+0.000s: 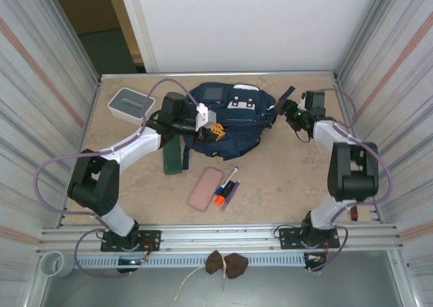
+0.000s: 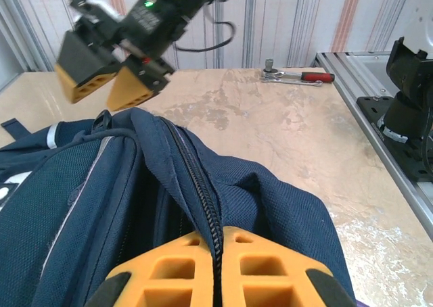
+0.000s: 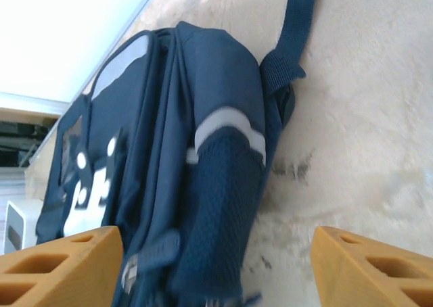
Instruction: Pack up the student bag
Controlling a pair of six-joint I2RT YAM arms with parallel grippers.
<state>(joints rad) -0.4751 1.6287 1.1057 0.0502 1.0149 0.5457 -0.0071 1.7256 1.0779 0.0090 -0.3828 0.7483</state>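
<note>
The robot's left gripper is pinching the zipper seam (image 2: 197, 175) away from the zipper pull, so the robot's right gripper should turn the bag first, and then the left gripper should take that pull.
The student bag (image 1: 230, 114), navy with white patches and a grey front square, lies at the back middle of the table. My left gripper (image 1: 215, 131) is shut on the bag's zipper seam. In the left wrist view its orange fingers (image 2: 169, 273) pinch the black zipper line of the student bag (image 2: 88, 199). My right gripper (image 1: 283, 108) hangs at the bag's right end, open. In the right wrist view its fingers (image 3: 61, 263) stand wide apart, with the side pocket of the student bag (image 3: 223, 205) between and beyond them, untouched. The right gripper (image 2: 108, 90) hovers above the bag in the left wrist view.
A white-and-grey box (image 1: 132, 103) stands at the back left. A dark green flat item (image 1: 173, 157), a pink case (image 1: 206, 188), an orange marker (image 1: 220, 199) and a white pen (image 1: 230, 177) lie in front of the bag. A wrench (image 2: 298, 77) rests by the rail.
</note>
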